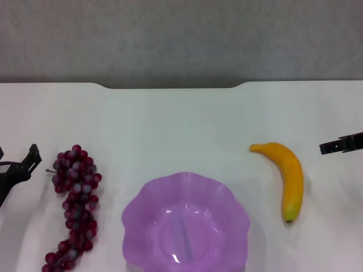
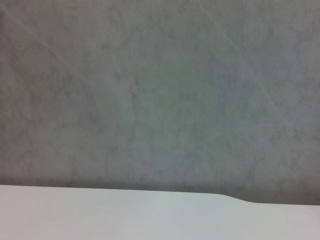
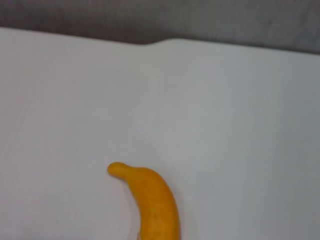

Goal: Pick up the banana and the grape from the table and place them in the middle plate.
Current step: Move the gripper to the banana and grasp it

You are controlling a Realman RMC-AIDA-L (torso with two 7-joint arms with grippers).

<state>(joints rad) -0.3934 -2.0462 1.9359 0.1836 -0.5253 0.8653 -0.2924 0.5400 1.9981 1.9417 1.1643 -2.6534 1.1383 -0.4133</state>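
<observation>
My right gripper should keep moving toward the banana's middle, which lies clear of the purple plate, until the fingers are on both sides of the curved body (image 1: 293, 177), and then close.
The banana (image 1: 287, 177) lies on the white table (image 1: 181, 124) to the right of the purple scalloped plate (image 1: 227, 199), its greenish tip towards me. It also shows in the right wrist view (image 3: 154, 201). The bunch of dark red grapes (image 1: 75, 205) lies to the left of the plate. The plate is empty. My left gripper (image 1: 22, 164) is at the left edge, just left of the top of the grapes and apart from them. My right gripper (image 1: 336, 146) is at the right edge, right of the banana's stem end and apart from it.
The table's far edge has a notch (image 1: 170, 86), with a grey wall behind it. The left wrist view shows only the wall and a strip of the table (image 2: 100, 215). Bare tabletop lies beyond the plate, between the fruits.
</observation>
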